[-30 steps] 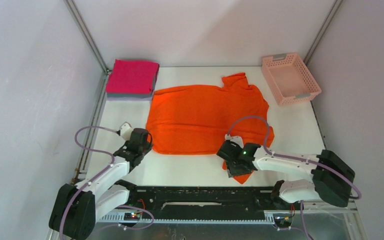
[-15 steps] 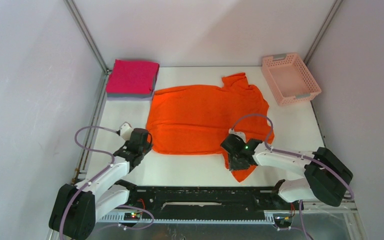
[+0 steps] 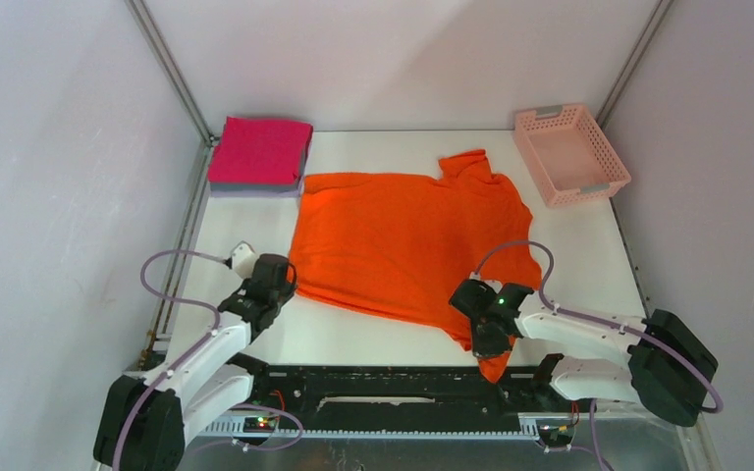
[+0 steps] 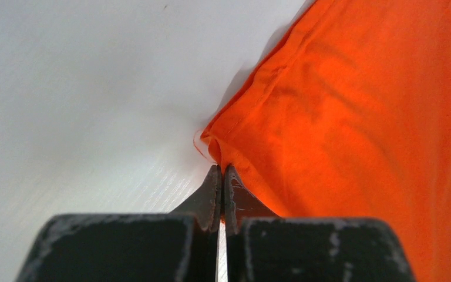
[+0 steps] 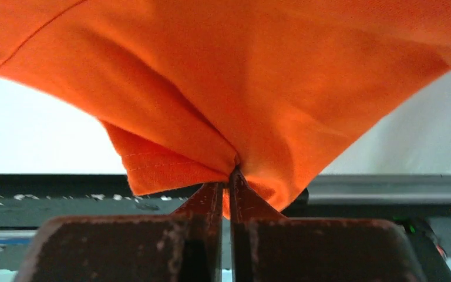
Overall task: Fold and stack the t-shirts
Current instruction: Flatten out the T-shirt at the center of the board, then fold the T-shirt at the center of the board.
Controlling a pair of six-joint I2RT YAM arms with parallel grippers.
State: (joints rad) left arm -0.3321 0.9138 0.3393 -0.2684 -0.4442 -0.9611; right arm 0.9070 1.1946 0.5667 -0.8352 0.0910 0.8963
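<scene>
Both grippers are on the orange t-shirt's near side (image 3: 383, 306) and the t-shirt's middle lies flat. My right gripper keeps folding inward and lets go over the middle (image 3: 407, 235).
The bright orange t-shirt (image 3: 407, 240) lies spread across the middle of the white table. My left gripper (image 3: 277, 286) is shut on its near left corner (image 4: 214, 147), low over the table. My right gripper (image 3: 491, 339) is shut on bunched orange cloth (image 5: 235, 147) at the near right part of the shirt, by the table's front edge; a flap hangs over the edge. A folded magenta-pink t-shirt (image 3: 260, 150) rests on a folded grey one (image 3: 253, 190) at the back left corner.
A pale pink lattice basket (image 3: 570, 153) stands at the back right corner. The black rail (image 3: 383, 385) with the arm bases runs along the near edge. Metal frame posts rise at both back corners.
The right gripper has pulled the orange shirt toward the near edge. The right gripper moved right and nearer with the cloth; the shirt now lies flatter and more spread out.
</scene>
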